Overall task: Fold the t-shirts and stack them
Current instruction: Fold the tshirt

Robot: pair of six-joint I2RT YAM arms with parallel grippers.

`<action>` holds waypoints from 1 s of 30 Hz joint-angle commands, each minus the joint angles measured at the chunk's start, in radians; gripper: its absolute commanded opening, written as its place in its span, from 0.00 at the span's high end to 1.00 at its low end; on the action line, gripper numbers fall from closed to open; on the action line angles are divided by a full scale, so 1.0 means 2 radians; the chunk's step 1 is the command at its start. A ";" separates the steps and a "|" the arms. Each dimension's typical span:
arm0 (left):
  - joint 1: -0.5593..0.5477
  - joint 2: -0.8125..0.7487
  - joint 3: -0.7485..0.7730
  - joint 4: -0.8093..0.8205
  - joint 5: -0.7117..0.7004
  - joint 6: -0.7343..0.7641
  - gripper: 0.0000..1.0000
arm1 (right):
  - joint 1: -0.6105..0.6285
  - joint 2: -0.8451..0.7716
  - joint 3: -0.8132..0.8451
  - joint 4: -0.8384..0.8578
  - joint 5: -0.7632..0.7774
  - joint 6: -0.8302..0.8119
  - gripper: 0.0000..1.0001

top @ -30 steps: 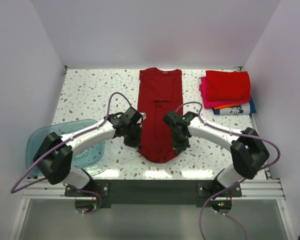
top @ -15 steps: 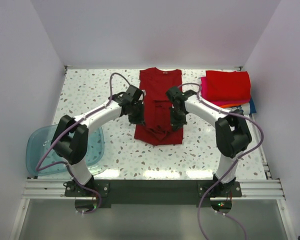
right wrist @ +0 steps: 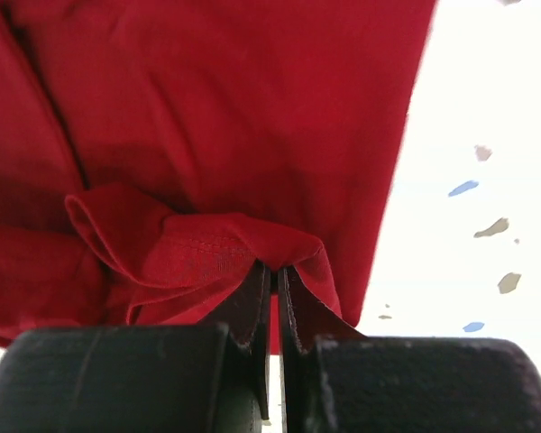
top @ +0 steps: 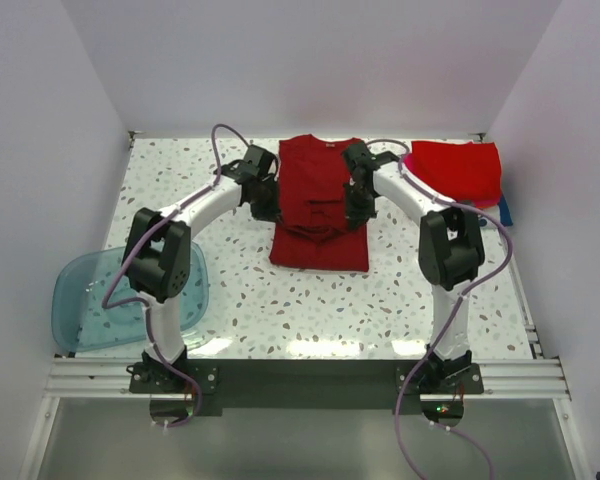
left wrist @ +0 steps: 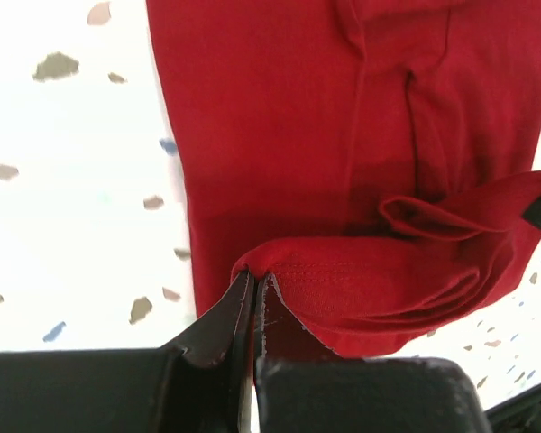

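Note:
I should keep pulling the hem toward the collar [top: 330,143] with both grippers until the hem lies straight, because both hem corners sit just inside the t-shirt's long edges [right wrist: 384,203].
A plain dark red t-shirt [top: 320,215] lies lengthwise at the middle back of the table, its lower part doubled over toward the collar. My left gripper [top: 268,208] is shut on the hem's left corner [left wrist: 257,271]. My right gripper [top: 356,214] is shut on the hem's right corner [right wrist: 275,262]. Both hold the stitched hem a little above the shirt's body [left wrist: 279,135] [right wrist: 234,99]. A stack of folded t-shirts [top: 458,180] sits at the back right, bright red on top, with magenta, orange and a white-and-blue print showing below.
A translucent blue plastic tub [top: 85,300] stands at the near left by the left arm's base. The speckled tabletop [top: 310,310] ends at white walls on the left, back and right. The right arm's cable runs close to the folded stack.
Both grippers have carried the shirt's hem away from the near edge toward the collar, doubling the shirt over itself. The arms have stretched out toward the back.

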 commanded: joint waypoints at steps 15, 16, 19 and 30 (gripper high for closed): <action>0.038 0.107 0.154 -0.022 0.043 0.026 1.00 | -0.061 0.101 0.170 -0.061 -0.011 -0.043 1.00; 0.038 0.113 0.157 -0.025 0.043 0.026 1.00 | -0.063 0.105 0.178 -0.061 -0.010 -0.044 1.00; 0.039 0.125 0.175 -0.030 0.038 0.027 1.00 | -0.071 0.127 0.207 -0.066 -0.022 -0.045 1.00; 0.047 0.070 0.162 -0.041 -0.091 0.012 0.30 | -0.090 0.074 0.242 -0.071 -0.019 -0.042 0.34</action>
